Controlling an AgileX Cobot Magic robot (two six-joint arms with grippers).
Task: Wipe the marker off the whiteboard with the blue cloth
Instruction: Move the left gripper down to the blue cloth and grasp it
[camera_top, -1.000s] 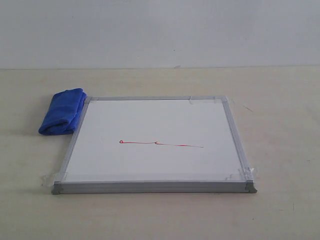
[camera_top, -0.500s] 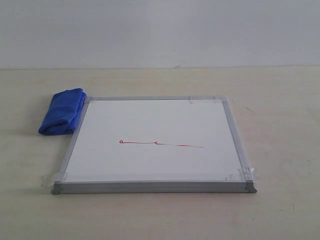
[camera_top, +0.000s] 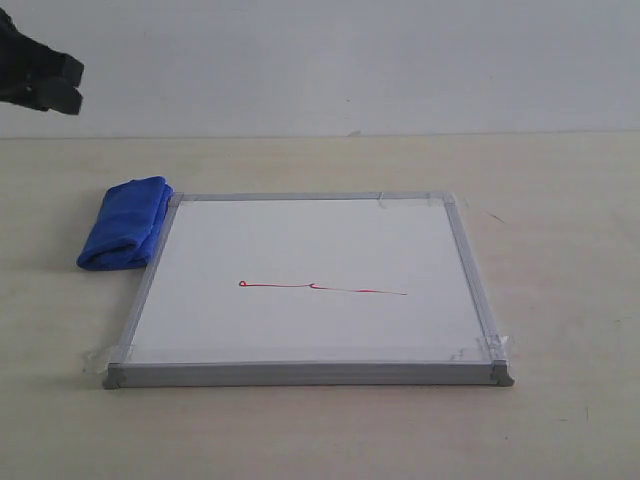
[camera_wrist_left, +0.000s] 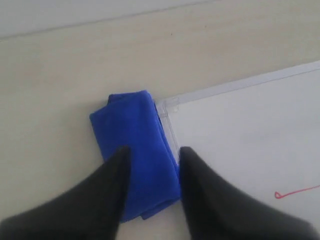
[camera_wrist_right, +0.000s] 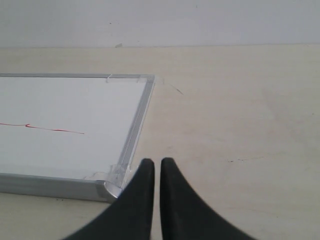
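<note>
The robot's left gripper has its open fingers in line with the blue cloth's narrow width (camera_wrist_left: 137, 145), so it should continue to go down to the cloth's middle (camera_top: 126, 224) and close there.
The whiteboard (camera_top: 300, 235) lies flat on the table, with the red marker (camera_top: 320, 288) line across its middle. Against its far-left corner rests the folded blue cloth (camera_top: 125, 222). My left gripper (camera_top: 45, 85) shows only partly at the upper left edge of the exterior view, high above the table. In the left wrist view it (camera_wrist_left: 153, 151) stands open above the blue cloth (camera_wrist_left: 132, 125), apart from it, next to the whiteboard (camera_wrist_left: 240, 125) and the marker (camera_wrist_left: 295, 192) loop. My right gripper (camera_wrist_right: 157, 162) is shut and empty, beside the whiteboard (camera_wrist_right: 65, 102) corner; the marker (camera_wrist_right: 50, 128) shows there too.
The beige table (camera_top: 560, 200) spreads around the board on all sides, and a plain pale wall (camera_top: 350, 60) stands behind it. Clear tape (camera_top: 485, 350) holds the board's corners down.
My left gripper has come into the exterior view at the upper left edge. The cloth, board and marker line have not moved.
</note>
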